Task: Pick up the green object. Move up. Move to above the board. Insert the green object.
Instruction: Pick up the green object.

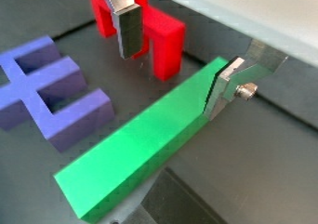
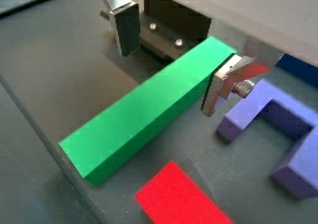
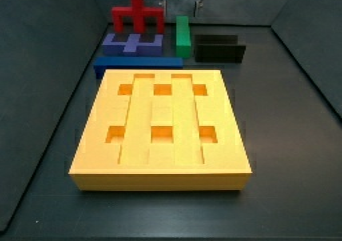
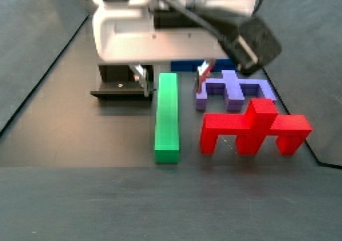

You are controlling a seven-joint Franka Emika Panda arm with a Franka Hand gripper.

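Observation:
My gripper is to insert the green object (image 3: 183,36). The yellow board has a long straight groove (image 3: 138,110), so the object will lie lengthwise along the groove when it goes in.
The green object (image 4: 167,115) is a long green bar lying flat on the dark floor, between the black fixture and the blue block. It shows in both wrist views (image 1: 143,139) (image 2: 149,107) and in a side view (image 3: 183,37). My gripper (image 4: 170,73) is open and low over the bar's far end, which lies between the fingers. One finger (image 1: 228,90) is at the bar's side. The other finger (image 1: 125,28) stands apart from it across a gap. The gripper also shows in the other views (image 1: 172,79) (image 2: 168,79). The yellow board (image 3: 167,170) lies in front.
A red cross-shaped piece (image 4: 254,130) (image 1: 155,37) and a blue block (image 4: 234,85) (image 1: 50,88) lie on one side of the bar. The black fixture (image 4: 120,85) (image 2: 174,32) (image 3: 221,50) stands on the other side. Walls enclose the floor.

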